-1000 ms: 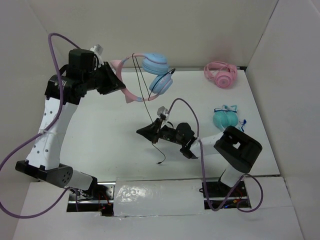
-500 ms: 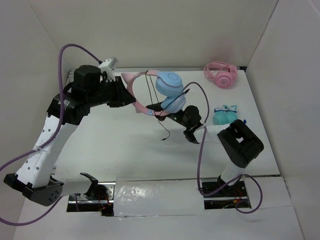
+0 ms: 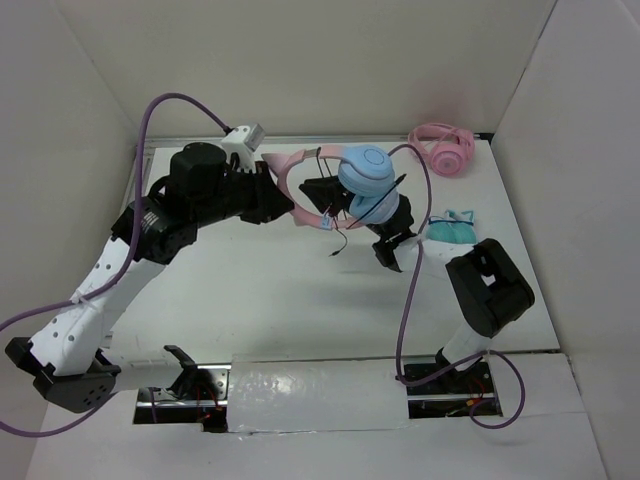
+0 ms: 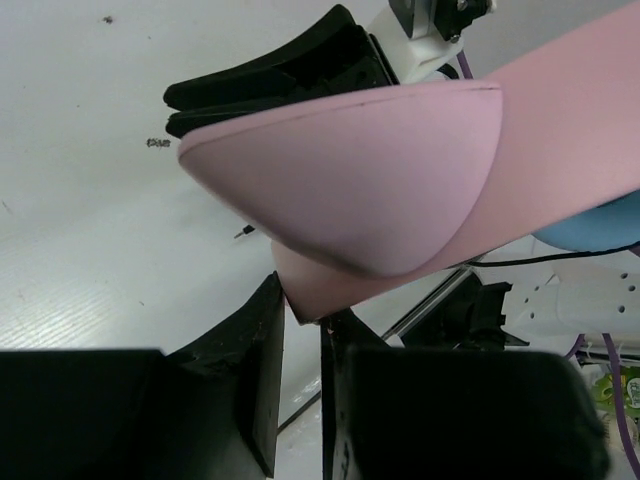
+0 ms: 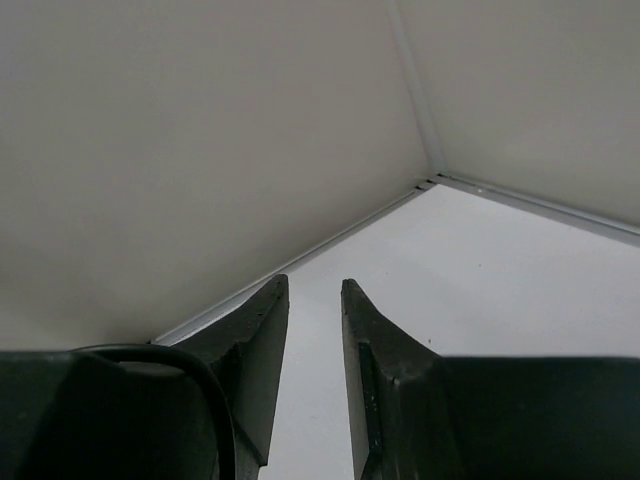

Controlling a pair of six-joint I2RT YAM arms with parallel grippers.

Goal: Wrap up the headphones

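Next, I lift the headphones (image 3: 367, 170) and back my empty right gripper out to take the cable's loose end (image 3: 335, 252), because that gripper is reaching past it.
The headphones (image 3: 365, 172), with a pink cat-ear headband and light blue earcups, hang above the table's middle. My left gripper (image 3: 288, 207) is shut on the headband; the left wrist view shows its jaws (image 4: 303, 305) pinching the pink band's edge (image 4: 350, 180). The thin black cable (image 3: 337, 243) dangles below the earcups, its end loose. My right gripper (image 3: 312, 188) sits just left of the earcups, close to the headband. In its wrist view the right gripper (image 5: 315, 290) is open with nothing between the fingers, facing the left wall, near the back left corner.
All-pink headphones (image 3: 443, 148) lie at the back right corner. Teal headphones (image 3: 452, 232) lie on the right beside my right arm. White walls close the table (image 3: 240, 290) in on the left, back and right.
My left arm has carried the headphones right, toward the middle. My right gripper has come up higher to the headband, and its jaws have parted.
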